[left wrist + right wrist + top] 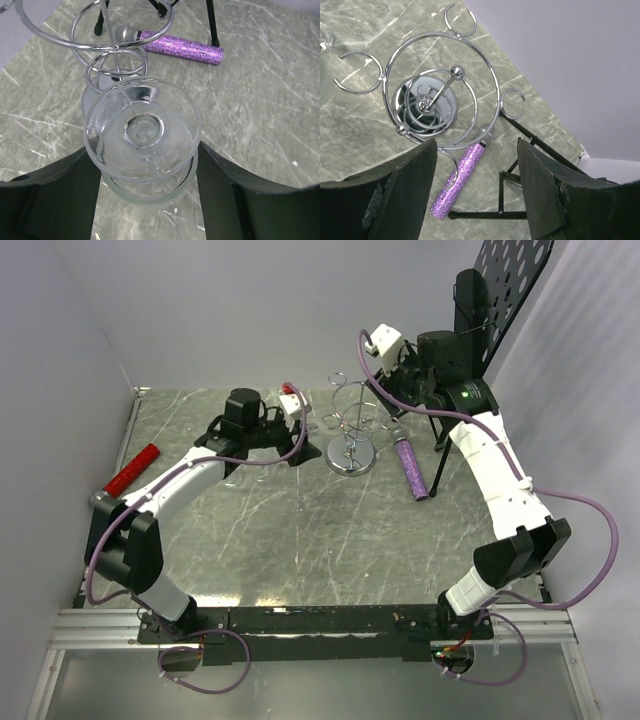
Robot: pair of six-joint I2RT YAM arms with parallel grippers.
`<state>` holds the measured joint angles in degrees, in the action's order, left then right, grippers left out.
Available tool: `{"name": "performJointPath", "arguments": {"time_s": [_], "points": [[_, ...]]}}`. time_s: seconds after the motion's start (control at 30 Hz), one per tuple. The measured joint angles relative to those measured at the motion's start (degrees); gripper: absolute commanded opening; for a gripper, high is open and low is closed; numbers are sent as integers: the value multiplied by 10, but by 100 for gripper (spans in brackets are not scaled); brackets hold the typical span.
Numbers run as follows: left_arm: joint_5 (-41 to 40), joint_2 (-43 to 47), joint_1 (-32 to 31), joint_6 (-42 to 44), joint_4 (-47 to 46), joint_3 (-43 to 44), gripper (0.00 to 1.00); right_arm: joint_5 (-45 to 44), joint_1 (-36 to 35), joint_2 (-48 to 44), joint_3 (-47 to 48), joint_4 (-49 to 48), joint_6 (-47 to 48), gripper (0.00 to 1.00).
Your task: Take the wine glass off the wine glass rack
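Note:
The wine glass is held by its bowl [172,175] in my left gripper, and the glass's rim is free below. My right gripper should go on until its fingers close on that rim [150,200].
The clear wine glass [142,131] sits between my left gripper's [148,167] black fingers [60,195], its round foot toward the camera and its bowl rim below. Both fingers press the bowl's sides. The chrome wine glass rack [117,62] stands just beyond the glass, and its nearest wire loop lies right behind the foot. In the top view the rack [350,430] is at the table's centre back and the left gripper [298,440] is just left of it. My right gripper [477,190] is open and empty, high over the rack [440,95].
A purple glitter microphone [410,465] lies right of the rack, also in the wrist views [177,46] [457,180]. A black tripod stand with a perforated panel [505,295] stands at the back right, its legs [500,215] near the microphone. A red cylinder [133,469] lies far left.

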<state>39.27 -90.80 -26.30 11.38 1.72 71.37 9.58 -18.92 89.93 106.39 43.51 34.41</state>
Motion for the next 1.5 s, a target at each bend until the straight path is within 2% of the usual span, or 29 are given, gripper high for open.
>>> {"name": "performJointPath", "arguments": {"time_s": [0.1, 0.23, 0.4, 0.6, 0.83, 1.0, 1.37, 1.5], "points": [[-5, 21, 6, -22, 17, 2, 1, 3, -1, -6, -4, -12, -3, 68], [12, 44, 30, -110, 35, 28, 1, 22, -1, -47, -64, -57, -22, 68], [77, 46, 74, -228, 22, 92, 1, 101, -7, -200, -305, -213, -44, 69], [191, 27, 96, -380, -46, 132, 1, 133, -53, -279, -414, -370, -59, 70], [270, -24, 108, -527, -133, 132, 1, 120, -137, -281, -503, -514, -1, 71], [303, -41, 121, -609, -191, 132, 1, 96, -181, -264, -520, -582, 49, 66], [330, -41, 122, -662, -249, 122, 1, 43, -215, -198, -521, -692, 69, 65], [329, -41, 123, -682, -271, 122, 1, 8, -236, -171, -529, -770, 90, 65]]}}
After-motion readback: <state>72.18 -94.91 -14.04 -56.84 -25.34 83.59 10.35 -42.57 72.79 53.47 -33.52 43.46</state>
